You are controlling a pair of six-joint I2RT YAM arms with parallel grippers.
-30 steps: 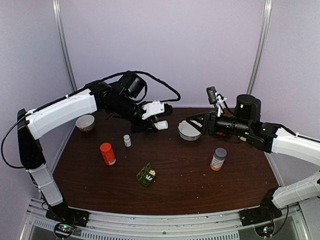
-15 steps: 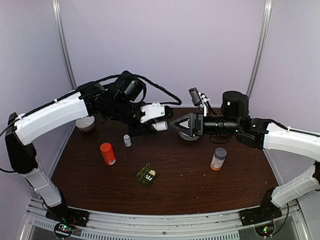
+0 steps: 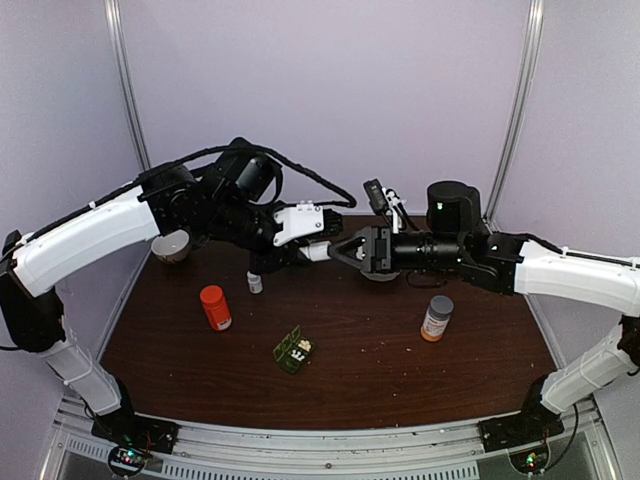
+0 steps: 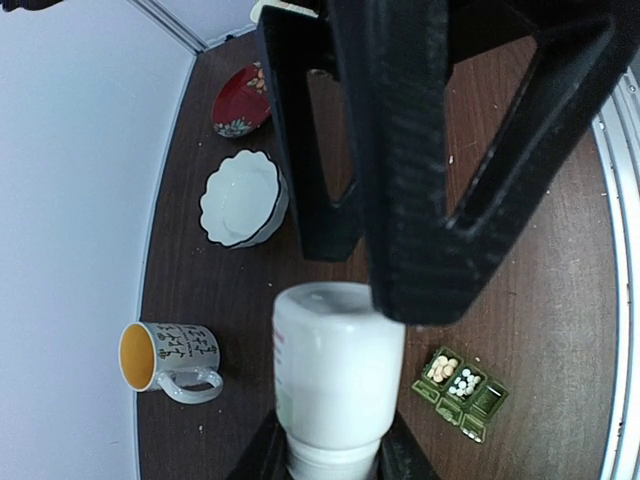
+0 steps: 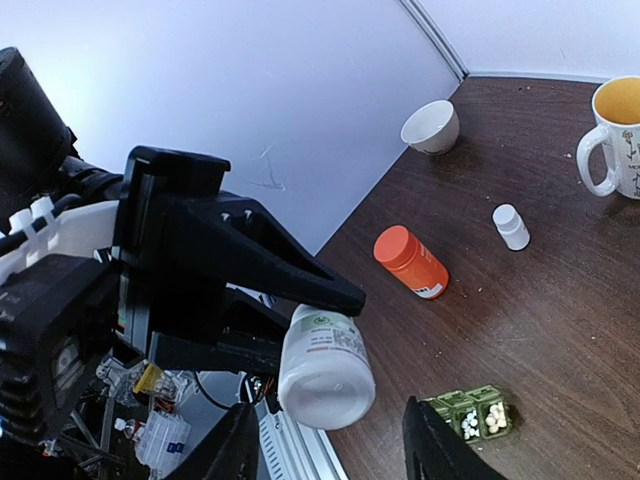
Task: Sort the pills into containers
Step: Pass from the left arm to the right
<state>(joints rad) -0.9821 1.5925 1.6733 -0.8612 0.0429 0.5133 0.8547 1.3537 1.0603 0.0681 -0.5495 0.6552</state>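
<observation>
The white bottle (image 3: 314, 252) is crosswise in my left gripper, so my right gripper should first take the bottle's base (image 5: 330, 398). Then my left gripper should back off and come in straight.
The dark green pill box (image 3: 292, 350) lies open on the brown table near the front middle, with white and pale pills in two compartments; it also shows in the left wrist view (image 4: 462, 392) and the right wrist view (image 5: 470, 412). My left gripper (image 3: 306, 250) is shut on a white bottle (image 3: 320, 250) and holds it sideways above the table (image 4: 335, 375). My right gripper (image 3: 342, 250) is open and faces the bottle's base (image 5: 325, 365) at close range, its fingers (image 4: 430, 150) on either side of it, not touching.
An orange bottle (image 3: 215, 307) and a tiny white bottle (image 3: 255, 283) stand left of the middle. A grey-capped bottle (image 3: 436, 318) stands at the right. A pale bowl (image 3: 170, 245) sits back left. A mug (image 4: 170, 358), a white bowl (image 4: 240, 198) and a red bowl (image 4: 240, 100) are on the table.
My right gripper has moved left across the table up to the white bottle. My left arm has shifted the bottle slightly to the left.
</observation>
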